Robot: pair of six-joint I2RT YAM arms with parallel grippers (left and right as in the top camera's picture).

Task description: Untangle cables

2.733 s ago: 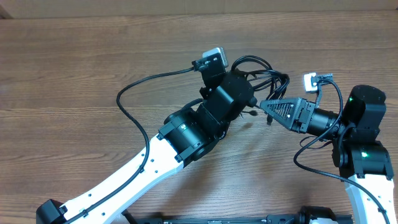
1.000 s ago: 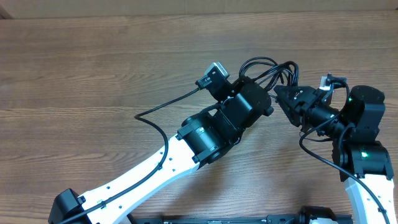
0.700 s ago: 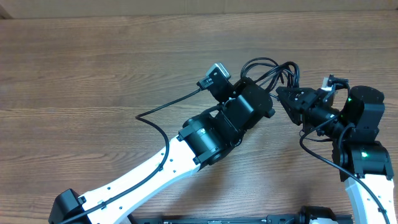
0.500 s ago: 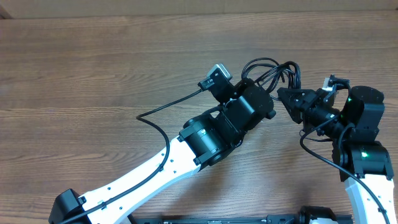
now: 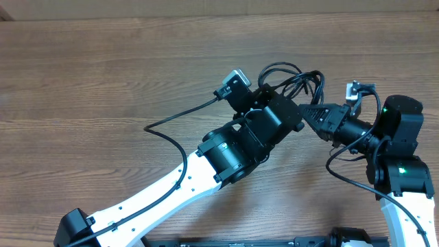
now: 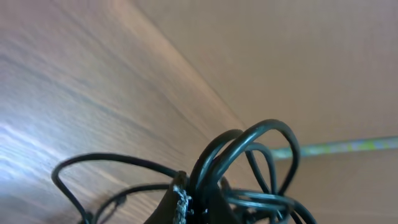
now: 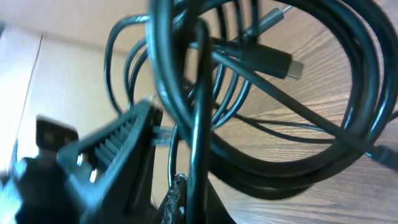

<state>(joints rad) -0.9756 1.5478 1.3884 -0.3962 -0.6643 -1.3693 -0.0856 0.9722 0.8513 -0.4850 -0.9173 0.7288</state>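
My right gripper should keep pulling the one upright piece of cable [image 7: 200, 118] away until a gap opens to the bundle, then release it, as my left gripper holds several strands of cable [image 5: 299, 81].
The cables [image 5: 293, 74] are a tangle of thin black loops just past the table's middle, lifted between both arms. My left gripper [image 5: 287, 93] comes in from the lower left and is shut on several strands; in the left wrist view those cables [image 6: 249, 149] rise in arcs out of the left gripper [image 6: 198, 202]. My right gripper [image 5: 304, 108] points left into the bundle. In the right wrist view the right gripper [image 7: 189, 196] is shut on one upright strand of the cables [image 7: 336, 124], and a plug end [image 7: 280, 62] shows among the loops.
A thicker black wire [image 5: 175, 114] from the left wrist camera [image 5: 232, 79] loops over the table [image 5: 103, 68] to the left. The right arm's body [image 5: 401, 154] stands at the right edge. A beige wall [image 5: 206, 7] runs along the far edge.
My right gripper has shut on a strand and pushed a little to the left. The bundle and my left gripper shifted slightly left with it.
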